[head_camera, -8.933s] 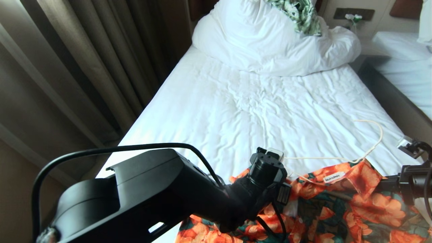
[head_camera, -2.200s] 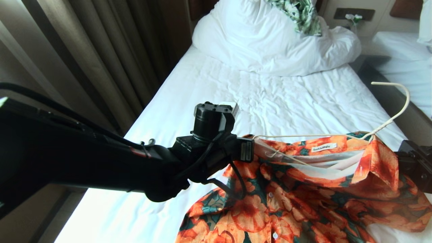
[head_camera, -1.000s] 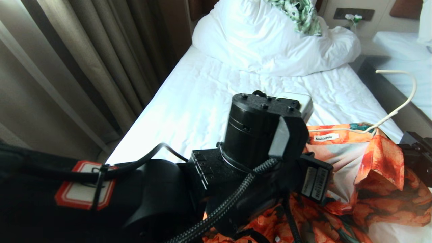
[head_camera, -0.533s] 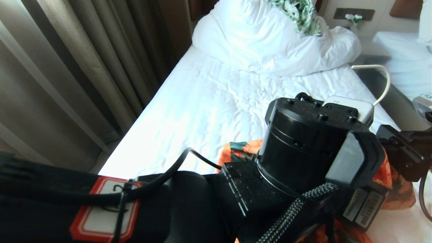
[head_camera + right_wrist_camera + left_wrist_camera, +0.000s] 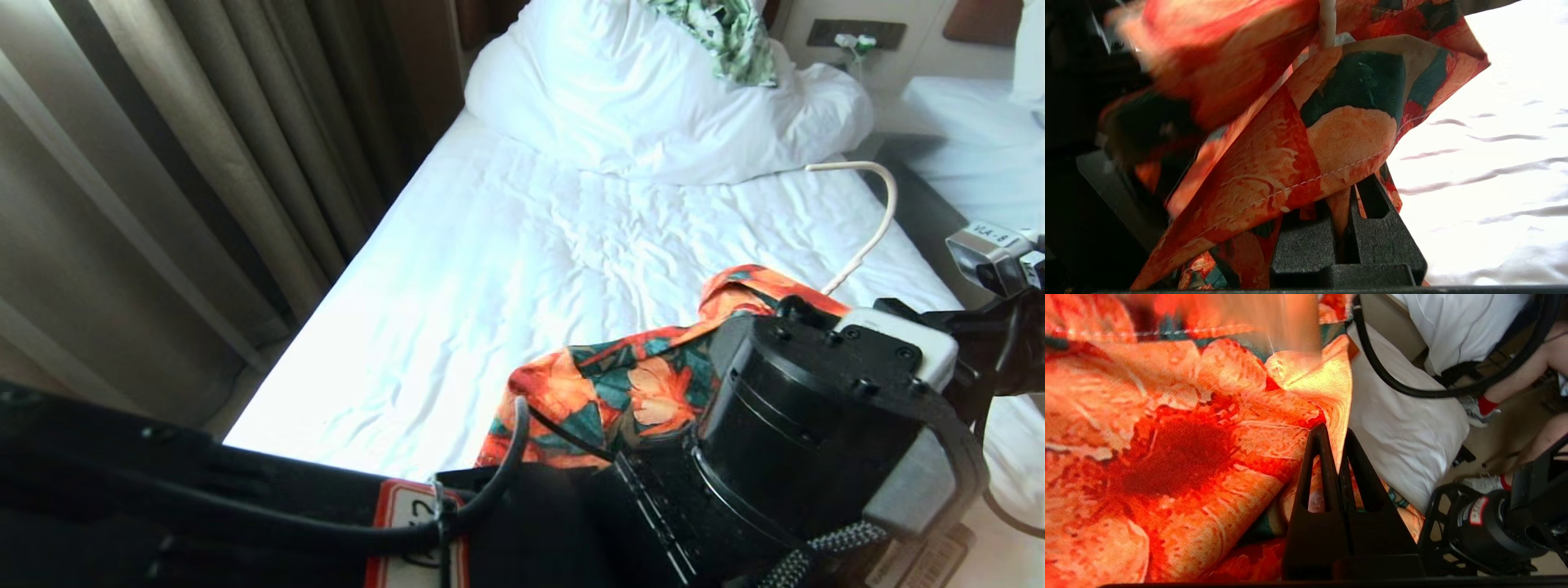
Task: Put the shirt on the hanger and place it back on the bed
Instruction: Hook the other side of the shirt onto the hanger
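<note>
The robot's right gripper holds the shirt under the hook (image 5: 860,256), so the left gripper keeps pulling the shirt's edge (image 5: 1342,433) until the cloth spreads, and then lets go of it.
The orange-flowered shirt (image 5: 620,392) hangs bunched above the near right part of the bed (image 5: 522,269). From its top rises the cream hook of the hanger (image 5: 875,214); the rest of the hanger is hidden in the cloth. My left arm's wrist (image 5: 816,449) fills the foreground and hides both grippers in the head view. In the left wrist view my left gripper (image 5: 1336,433) is shut on an edge of the shirt (image 5: 1180,449). The right wrist view has my right gripper (image 5: 1346,195) shut on a fold of the shirt (image 5: 1298,147), with the hanger wire (image 5: 1327,18) above it.
A bunched white duvet (image 5: 653,106) with a green-and-white leaf-print garment (image 5: 729,37) lies at the bed's head. Curtains (image 5: 204,163) run along the left. A second bed (image 5: 980,147) stands right, across a dark gap. A person's leg (image 5: 1488,404) shows near my base.
The shirt has been gathered into an upright bunch and raised off the sheet. The hanger hook has shifted left. My left wrist has moved right and lower in the head view.
</note>
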You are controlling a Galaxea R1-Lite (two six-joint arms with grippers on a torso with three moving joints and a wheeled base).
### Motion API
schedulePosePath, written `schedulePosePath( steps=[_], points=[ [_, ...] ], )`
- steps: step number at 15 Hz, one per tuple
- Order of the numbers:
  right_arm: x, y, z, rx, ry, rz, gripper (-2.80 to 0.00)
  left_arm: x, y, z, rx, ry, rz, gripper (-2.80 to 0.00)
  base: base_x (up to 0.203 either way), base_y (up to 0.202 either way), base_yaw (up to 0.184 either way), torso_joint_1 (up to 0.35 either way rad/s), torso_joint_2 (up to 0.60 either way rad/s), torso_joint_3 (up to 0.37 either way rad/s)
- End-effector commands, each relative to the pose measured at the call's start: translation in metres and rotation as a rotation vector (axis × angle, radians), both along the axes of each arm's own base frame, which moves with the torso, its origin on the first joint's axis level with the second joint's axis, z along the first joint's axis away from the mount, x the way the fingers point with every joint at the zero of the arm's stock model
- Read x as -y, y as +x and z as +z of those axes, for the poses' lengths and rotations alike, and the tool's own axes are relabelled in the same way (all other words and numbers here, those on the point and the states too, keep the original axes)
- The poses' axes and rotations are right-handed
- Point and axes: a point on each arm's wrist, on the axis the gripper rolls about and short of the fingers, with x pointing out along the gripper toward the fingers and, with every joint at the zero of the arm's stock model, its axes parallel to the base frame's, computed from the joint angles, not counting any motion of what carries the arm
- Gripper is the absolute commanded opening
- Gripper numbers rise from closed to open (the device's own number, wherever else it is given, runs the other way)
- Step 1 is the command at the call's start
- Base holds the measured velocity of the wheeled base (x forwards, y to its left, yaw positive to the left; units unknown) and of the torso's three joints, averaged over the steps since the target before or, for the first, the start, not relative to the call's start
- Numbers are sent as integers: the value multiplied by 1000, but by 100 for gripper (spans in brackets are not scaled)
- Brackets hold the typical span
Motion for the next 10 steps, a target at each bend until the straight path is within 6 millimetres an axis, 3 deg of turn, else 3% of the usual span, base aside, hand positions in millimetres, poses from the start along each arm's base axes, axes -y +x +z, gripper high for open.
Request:
schedulePosePath(
  steps=[1,5,10],
  points=[
    [2,2,-1,0,3,3,-280,8,1,-14,-13,27,-14,-280,0,0,0,0,0,0],
    [5,-5,9,36,1,-11,-280,16,3,-29,-27,54,-19,-280,0,0,0,0,0,0],
    [10,-15,26,-12,7,-34,-280,22,5,-26,-19,40,-16,-280,0,0,0,0,0,0]
  ],
)
